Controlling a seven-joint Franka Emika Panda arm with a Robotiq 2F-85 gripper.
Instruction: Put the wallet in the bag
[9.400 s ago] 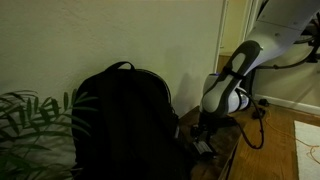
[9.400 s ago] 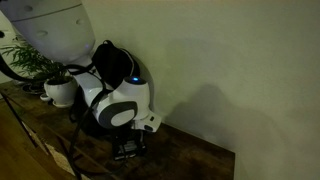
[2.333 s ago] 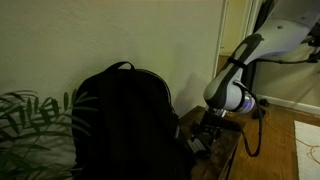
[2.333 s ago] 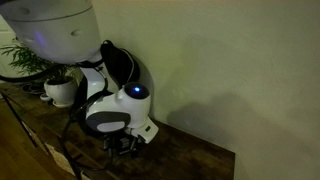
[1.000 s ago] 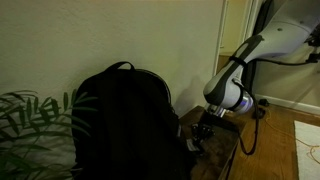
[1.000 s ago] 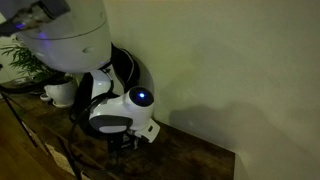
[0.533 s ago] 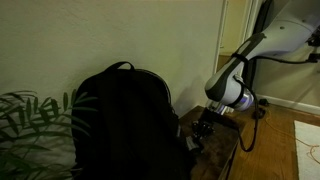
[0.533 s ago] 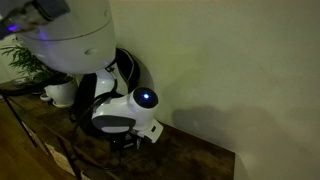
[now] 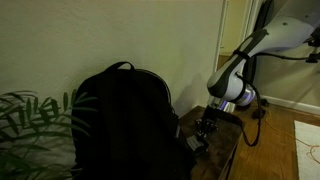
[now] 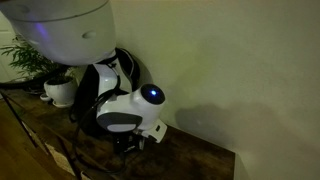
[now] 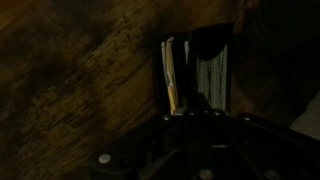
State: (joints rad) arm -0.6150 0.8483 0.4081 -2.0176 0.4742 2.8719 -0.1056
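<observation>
The wallet's spread leaves (image 11: 211, 72) stretch beyond my gripper's closed fingers, so I should back away, open wide and line up above the card edges (image 11: 173, 75) before grabbing the wallet.
The bag (image 9: 125, 120) is a black backpack standing upright on a wooden table (image 9: 226, 156); in an exterior view only its top (image 10: 127, 62) shows behind the arm. My gripper (image 9: 205, 132) points down at the table just beside the bag's base, and it is also low over the wood in an exterior view (image 10: 131, 150). In the wrist view the wallet (image 11: 196, 72) is a dark, flat thing with a tan edge strip, reaching out from between my jaws. My gripper (image 11: 195, 112) is shut on it; the fingers are lost in the dark.
A leafy plant (image 9: 25, 122) stands beside the bag, seen as a white-potted plant (image 10: 60, 90) at the table's far end. A black cable (image 9: 251, 128) hangs off the arm near the table edge. A wall runs close behind the table.
The jaws have closed most of the way. The wrist has shifted slightly sideways, away from the bag, while staying low over the table.
</observation>
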